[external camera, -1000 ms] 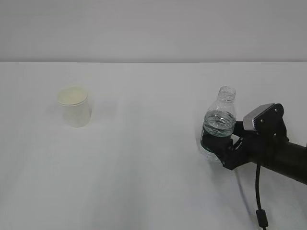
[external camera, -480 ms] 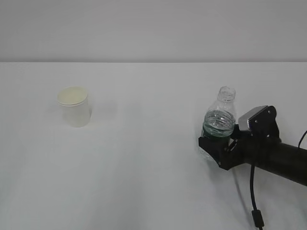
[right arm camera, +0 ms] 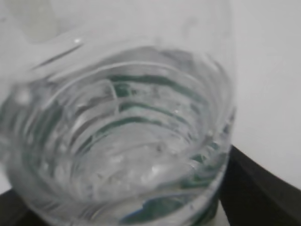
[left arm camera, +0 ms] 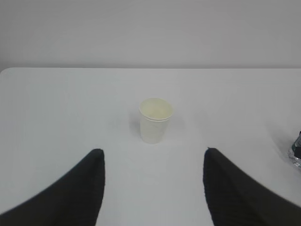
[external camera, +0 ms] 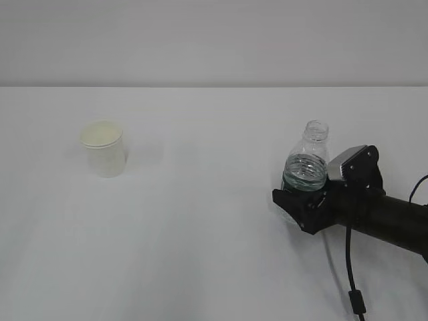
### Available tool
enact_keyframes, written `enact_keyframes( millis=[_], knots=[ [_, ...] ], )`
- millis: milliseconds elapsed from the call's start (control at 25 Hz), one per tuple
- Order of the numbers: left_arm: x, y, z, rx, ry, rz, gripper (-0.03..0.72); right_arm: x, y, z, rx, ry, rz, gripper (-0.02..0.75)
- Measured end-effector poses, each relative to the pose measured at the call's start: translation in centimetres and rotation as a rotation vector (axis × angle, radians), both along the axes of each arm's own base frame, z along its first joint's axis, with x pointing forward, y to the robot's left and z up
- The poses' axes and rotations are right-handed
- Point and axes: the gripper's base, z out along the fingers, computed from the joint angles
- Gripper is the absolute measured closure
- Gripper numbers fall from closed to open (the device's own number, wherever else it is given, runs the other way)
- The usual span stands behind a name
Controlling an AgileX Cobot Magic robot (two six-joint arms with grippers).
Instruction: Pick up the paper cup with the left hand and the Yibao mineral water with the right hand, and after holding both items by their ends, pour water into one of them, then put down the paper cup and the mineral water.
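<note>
The Yibao mineral water [external camera: 305,171] should keep its water inside when I lift it, because the water line [external camera: 307,158] is well below the open bottle's opening.
The white paper cup [external camera: 103,150] stands upright on the left of the table. In the left wrist view the paper cup [left arm camera: 155,120] is ahead of my left gripper [left arm camera: 153,150], which is open, empty and well short of it. The capless Yibao mineral water [external camera: 307,160] stands upright on the right with water in it. My right gripper [external camera: 294,200] is low at the table, its jaws open on either side of the bottle's lower body, over the green label. In the right wrist view the bottle [right arm camera: 117,132] fills the picture, with a black finger [right arm camera: 258,188] just beside its right wall.
The white table [external camera: 200,234] runs back to a pale wall. A black cable [external camera: 349,267] hangs from the right arm toward the front edge. The bottle's edge [left arm camera: 296,153] shows at the far right of the left wrist view.
My right gripper has slid left along the table, so the bottle now sits deeper between its jaws. The bottle and the cup have not moved.
</note>
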Motion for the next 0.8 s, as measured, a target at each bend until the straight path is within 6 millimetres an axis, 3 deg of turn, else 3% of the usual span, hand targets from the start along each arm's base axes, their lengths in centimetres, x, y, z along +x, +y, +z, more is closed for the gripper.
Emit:
enact_keyframes(
  millis=[800],
  knots=[
    [-0.02,-0.09,0.01,-0.015,0.002,-0.006,0.216,0.05,0.11,-0.25,0.002,0.004,0.015,0.232]
  ],
)
